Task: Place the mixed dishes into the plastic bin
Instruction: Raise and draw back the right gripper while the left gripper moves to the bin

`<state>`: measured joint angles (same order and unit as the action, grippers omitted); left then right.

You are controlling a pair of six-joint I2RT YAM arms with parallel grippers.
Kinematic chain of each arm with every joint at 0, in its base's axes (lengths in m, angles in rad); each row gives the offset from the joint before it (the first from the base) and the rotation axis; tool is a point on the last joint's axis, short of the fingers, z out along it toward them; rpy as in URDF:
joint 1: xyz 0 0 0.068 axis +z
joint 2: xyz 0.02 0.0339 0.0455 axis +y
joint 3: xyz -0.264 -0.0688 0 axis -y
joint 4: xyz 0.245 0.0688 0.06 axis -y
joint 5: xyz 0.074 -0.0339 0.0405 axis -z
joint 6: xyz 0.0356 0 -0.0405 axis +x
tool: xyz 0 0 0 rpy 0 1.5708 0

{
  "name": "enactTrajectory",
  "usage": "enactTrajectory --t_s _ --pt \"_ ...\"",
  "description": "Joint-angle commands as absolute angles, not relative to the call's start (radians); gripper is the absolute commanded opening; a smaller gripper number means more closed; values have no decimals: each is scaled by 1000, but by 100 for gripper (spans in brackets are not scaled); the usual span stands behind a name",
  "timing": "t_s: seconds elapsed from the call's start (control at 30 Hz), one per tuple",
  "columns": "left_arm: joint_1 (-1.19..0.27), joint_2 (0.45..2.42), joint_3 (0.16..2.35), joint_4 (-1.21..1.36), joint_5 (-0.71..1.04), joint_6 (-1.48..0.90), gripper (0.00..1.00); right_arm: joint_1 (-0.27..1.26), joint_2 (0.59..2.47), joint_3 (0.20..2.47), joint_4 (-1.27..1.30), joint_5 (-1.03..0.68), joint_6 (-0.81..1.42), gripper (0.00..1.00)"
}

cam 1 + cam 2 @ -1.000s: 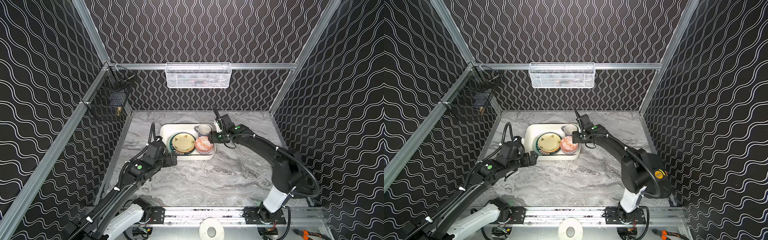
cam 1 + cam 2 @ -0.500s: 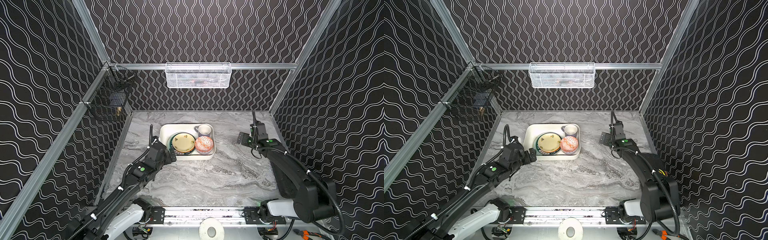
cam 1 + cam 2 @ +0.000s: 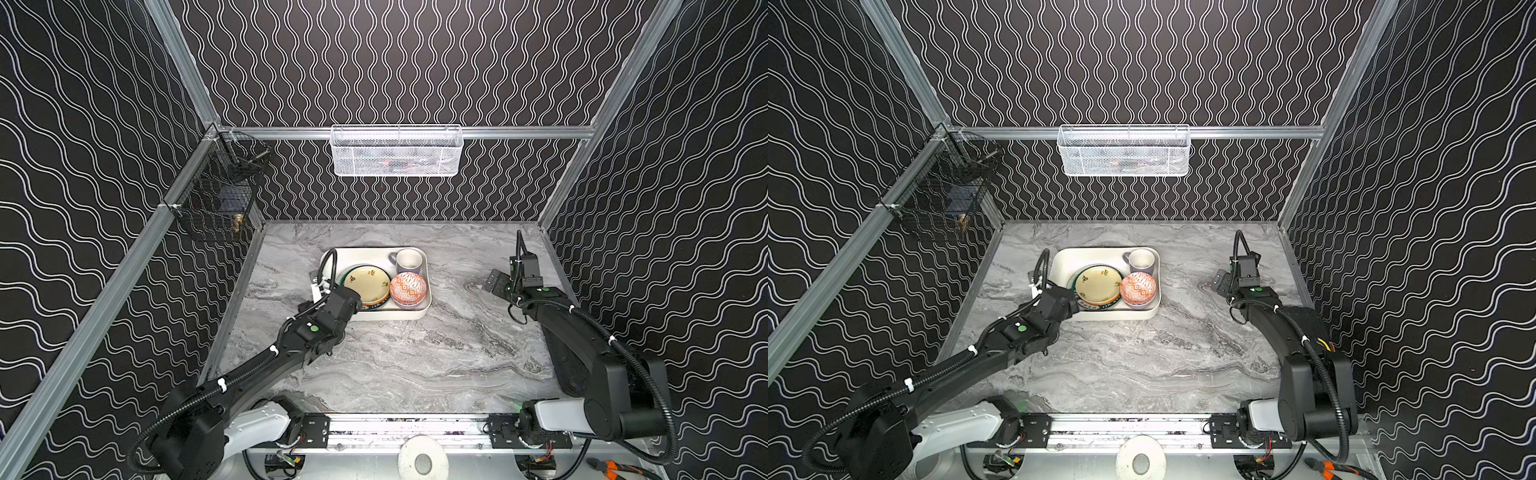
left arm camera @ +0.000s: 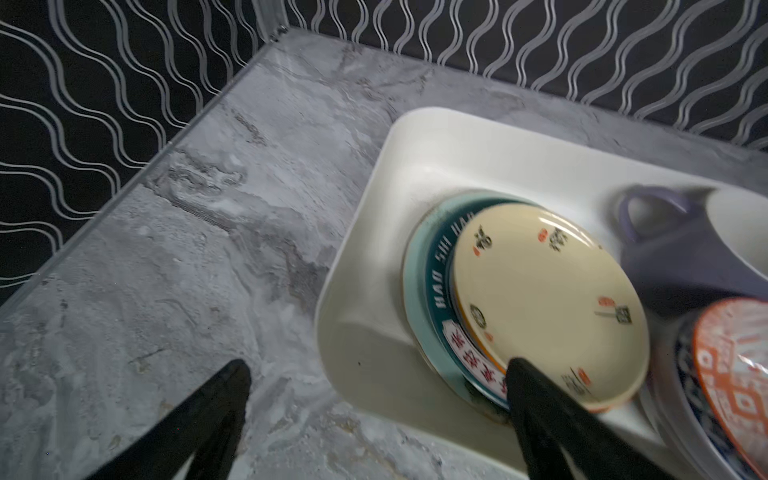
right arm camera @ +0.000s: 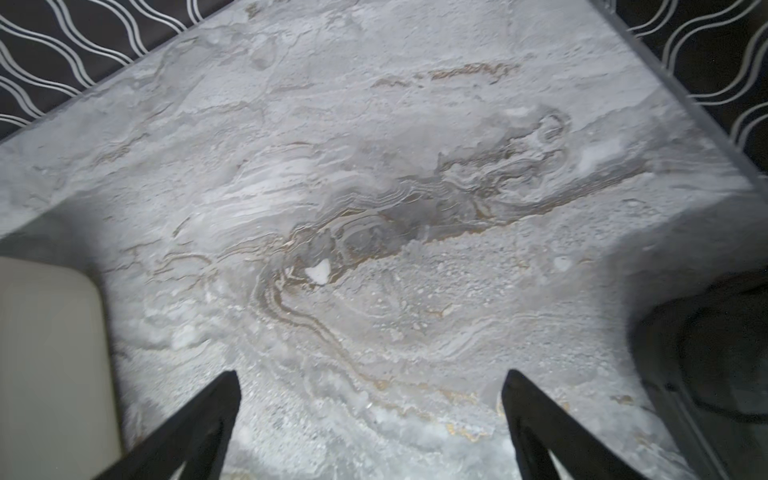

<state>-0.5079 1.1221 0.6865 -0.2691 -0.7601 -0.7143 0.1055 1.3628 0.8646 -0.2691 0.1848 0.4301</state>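
Observation:
Next, my left gripper pinches the bin's end (image 4: 352,232) and pushes the bin over to the middle of the marble table, because the filled plastic bin (image 3: 379,283) is off the table's middle.
The cream-white plastic bin (image 3: 365,250) (image 3: 1092,250) sits mid-table and holds the mixed dishes. A cream plate (image 3: 367,284) (image 4: 548,307) tops a stack that includes a plate with a lettered dark-green rim (image 4: 440,266) and a mint-green plate (image 4: 413,282). Beside the stack stand an orange-patterned bowl (image 3: 408,288) (image 4: 735,374) and a lavender mug (image 3: 409,261) (image 4: 681,257). My left gripper (image 4: 379,372) is open and empty, straddling the bin's near-left wall, one fingertip (image 4: 519,374) over the plates' edge. My right gripper (image 3: 498,284) (image 5: 372,375) hangs open and empty over bare marble, right of the bin.
A white wire-mesh basket (image 3: 397,151) hangs on the back rail and a black wire basket (image 3: 216,199) on the left wall. Patterned walls close in the grey marble table (image 3: 415,353) on three sides. The bin's corner (image 5: 50,332) shows in the right wrist view.
My right gripper pulled away from the mug in the bin and swung to the table's right side, jaws widening. My left arm moved forward to the bin's near-left corner.

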Motion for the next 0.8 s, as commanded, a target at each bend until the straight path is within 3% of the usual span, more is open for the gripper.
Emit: enactTrajectory --t_s 0.0,0.2,0.77 --pt "-420 1124 666 -216 -746 -736 96 109 1347 867 -237 95 453 99" --pt "-265 1270 705 -139 -620 -712 93 178 1338 916 -301 87 450 99" --pt "-115 1599 835 20 -370 -602 66 221 1351 963 -333 52 420 99"
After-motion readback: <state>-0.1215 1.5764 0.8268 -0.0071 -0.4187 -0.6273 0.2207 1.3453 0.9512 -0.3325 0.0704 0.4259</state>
